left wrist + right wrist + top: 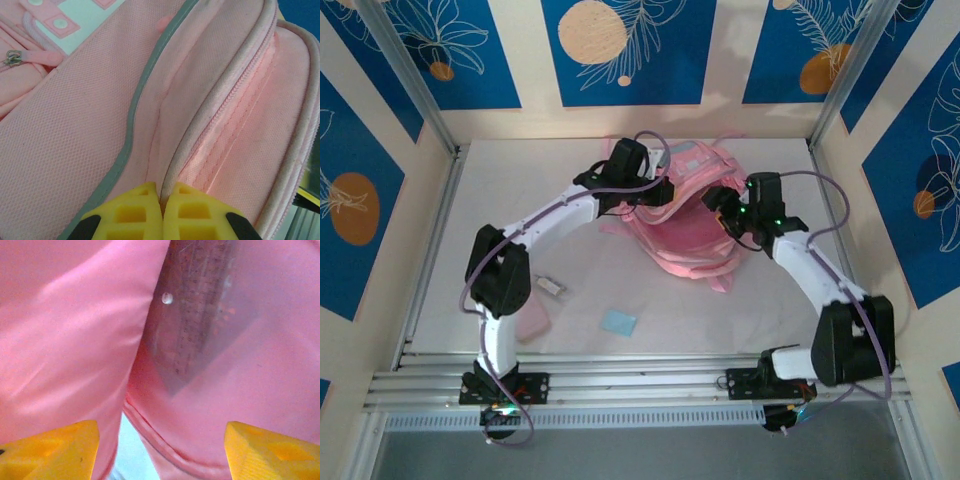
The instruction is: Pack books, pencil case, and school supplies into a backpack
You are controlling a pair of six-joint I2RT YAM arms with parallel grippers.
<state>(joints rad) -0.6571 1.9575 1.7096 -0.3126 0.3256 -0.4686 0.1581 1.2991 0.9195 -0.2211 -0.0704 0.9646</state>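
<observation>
My left gripper is holding the backpack's rim with the pencil case far from my right gripper (532,319), so it should let go of the backpack's rim, get the pencil case and pass it to my right gripper.
The pink backpack (685,235) lies at the back middle of the table. My left gripper (645,192) is shut on the backpack's opening rim (172,165), its yellow fingers (135,215) pinching the piped edge beside the zip. My right gripper (160,450) is open, its jaws far apart over the backpack's pink lining (260,380), where a clear bag of grey items (195,315) lies inside. From above, the right gripper (728,222) sits at the backpack's right side. The pale-pink pencil case (533,320), a light-blue pad (618,322) and a tiny whitish clip (552,286) lie on the near table. The books are hidden.
Aluminium rails (640,385) run along the near edge, where both arm bases are bolted. Slanted frame posts (410,80) (850,70) and patterned walls close in the sides and back. A backpack strap (722,282) trails toward the front.
</observation>
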